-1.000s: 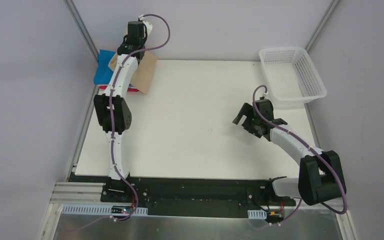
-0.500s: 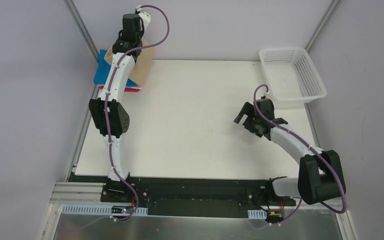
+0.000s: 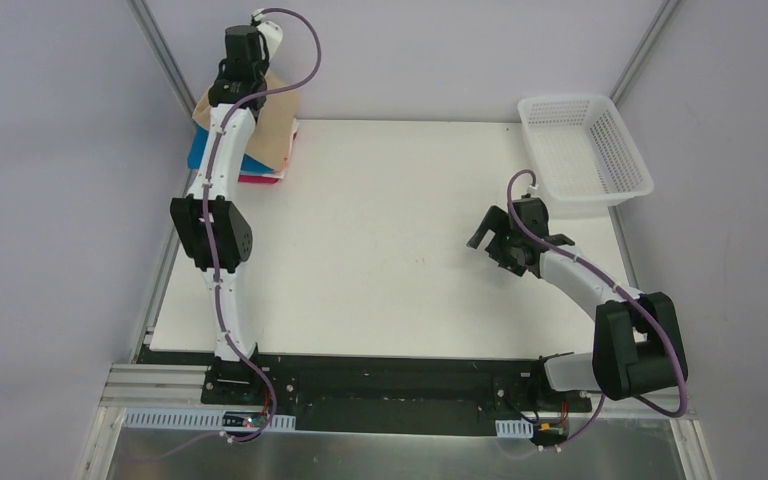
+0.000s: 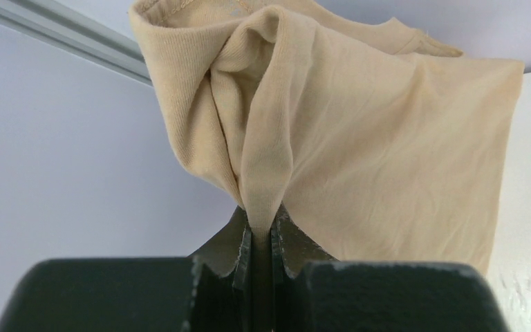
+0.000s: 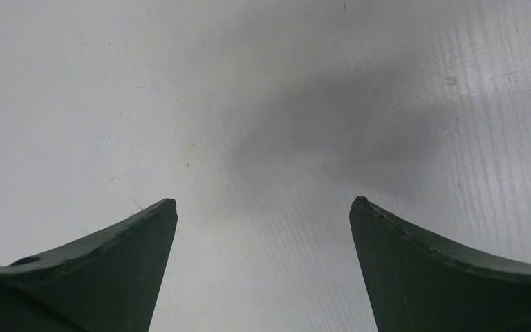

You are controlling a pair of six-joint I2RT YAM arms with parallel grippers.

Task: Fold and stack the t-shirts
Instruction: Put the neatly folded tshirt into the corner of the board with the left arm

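Note:
The tan t-shirt's flat end [image 3: 279, 127] is on the stack, so I should go on pulling the bunched fold over the blue shirt [image 3: 198, 147] with my left gripper before I let go there.
My left gripper [image 4: 261, 221] is shut on a bunched fold of the tan t-shirt [image 4: 359, 138], which hangs from the jaws. In the top view the left gripper [image 3: 232, 92] holds the tan t-shirt [image 3: 272, 130] at the table's far left corner, over a stack of folded shirts. The stack shows a bright blue shirt [image 3: 200, 152], a red and pink edge [image 3: 258, 178] and a sliver of white [image 3: 294, 135]. My right gripper [image 3: 490, 236] is open and empty, low over bare table right of centre; its jaws [image 5: 263, 200] stand wide apart.
A white plastic mesh basket [image 3: 570, 99] stands at the far right corner, partly over the table edge. The grey walls and a metal frame post [image 3: 165, 50] close in behind the left gripper. The white table [image 3: 390, 220] lies between the arms.
My left arm has swung left and back, carrying the tan t-shirt further over the stack. The right arm has barely moved.

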